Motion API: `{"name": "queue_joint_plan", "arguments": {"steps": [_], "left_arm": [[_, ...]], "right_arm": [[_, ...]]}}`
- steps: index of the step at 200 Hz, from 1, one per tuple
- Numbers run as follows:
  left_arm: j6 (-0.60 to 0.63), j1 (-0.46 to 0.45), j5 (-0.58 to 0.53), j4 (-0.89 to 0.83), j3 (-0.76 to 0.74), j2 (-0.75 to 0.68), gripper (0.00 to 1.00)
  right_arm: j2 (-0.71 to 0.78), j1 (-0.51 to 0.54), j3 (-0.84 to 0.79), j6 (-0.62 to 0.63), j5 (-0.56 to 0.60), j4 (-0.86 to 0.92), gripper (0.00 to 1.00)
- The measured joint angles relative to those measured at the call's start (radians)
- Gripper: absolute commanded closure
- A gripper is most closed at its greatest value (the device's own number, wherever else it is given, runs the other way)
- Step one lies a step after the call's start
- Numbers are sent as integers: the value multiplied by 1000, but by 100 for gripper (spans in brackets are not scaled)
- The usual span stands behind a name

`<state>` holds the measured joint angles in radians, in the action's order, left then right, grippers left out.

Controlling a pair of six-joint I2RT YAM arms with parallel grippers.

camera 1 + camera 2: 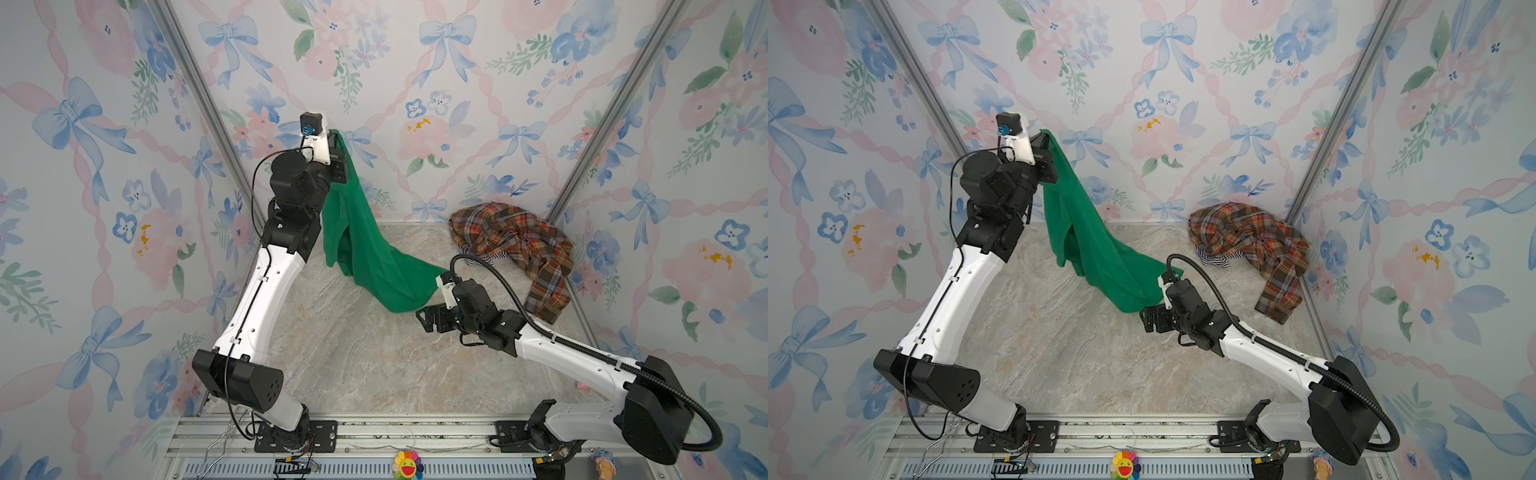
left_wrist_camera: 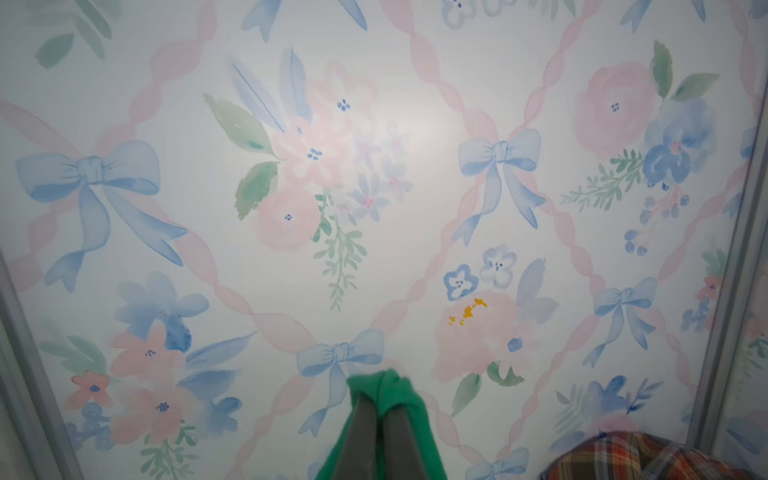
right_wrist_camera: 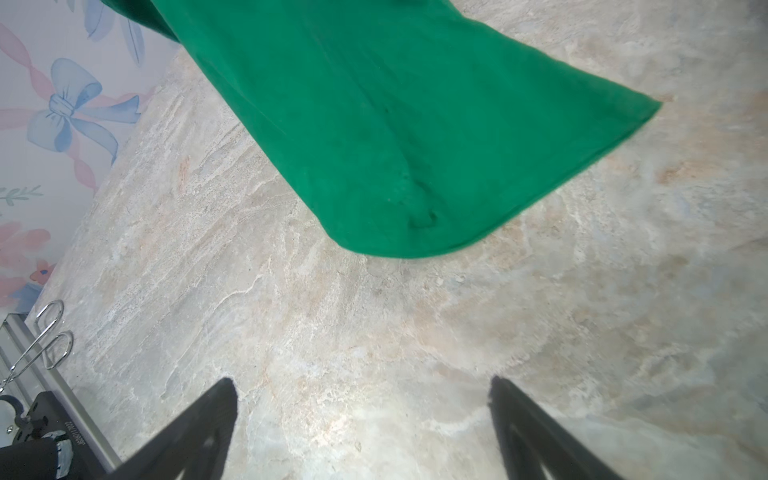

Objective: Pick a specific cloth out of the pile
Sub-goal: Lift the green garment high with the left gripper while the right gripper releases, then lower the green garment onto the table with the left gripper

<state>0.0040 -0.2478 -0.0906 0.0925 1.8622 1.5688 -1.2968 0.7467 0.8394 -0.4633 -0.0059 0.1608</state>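
Observation:
My left gripper is up high, but the green cloth's lower end (image 1: 412,281) trails toward the pile. I should pull the cloth away over clear marble (image 1: 320,300) and lower it.
The green cloth (image 1: 365,253) (image 1: 1092,249) hangs from my raised left gripper (image 1: 333,135) (image 1: 1043,134), high near the back wall. Its lower end trails on the marble table (image 1: 353,365). In the left wrist view the left gripper (image 2: 379,401) is shut, with the green cloth (image 2: 399,386) bunched over its tips. My right gripper (image 1: 422,318) (image 1: 1144,320) is low over the table beside the cloth's lower hem. It (image 3: 361,390) is open and holds nothing, and the cloth (image 3: 395,124) lies ahead of it. The pile (image 1: 515,241) (image 1: 1250,237), a plaid shirt over a striped piece (image 1: 486,261), sits in the back right corner.
Floral walls close in the table on three sides. A metal rail (image 1: 374,432) with both arm bases runs along the front. A wire hanger (image 1: 216,449) (image 3: 45,340) lies at the front left. A sunflower toy (image 1: 407,463) and a small pink item (image 1: 582,385) are near the front.

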Motion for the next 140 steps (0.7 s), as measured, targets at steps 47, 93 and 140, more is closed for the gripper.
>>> {"name": "queue_joint_plan", "arguments": {"steps": [47,93,140], "left_arm": [[-8,40,-48,107,288,112,100],[-13,103,-59,186,323,108,100],[-81,122,-12,196,181,82,100]], "right_arm": [[8,-2,-7,-7,-5,-1,3],[8,-4,-7,-19,-18,-8,3],[8,-6,-10,-31,-24,-14,3]]}}
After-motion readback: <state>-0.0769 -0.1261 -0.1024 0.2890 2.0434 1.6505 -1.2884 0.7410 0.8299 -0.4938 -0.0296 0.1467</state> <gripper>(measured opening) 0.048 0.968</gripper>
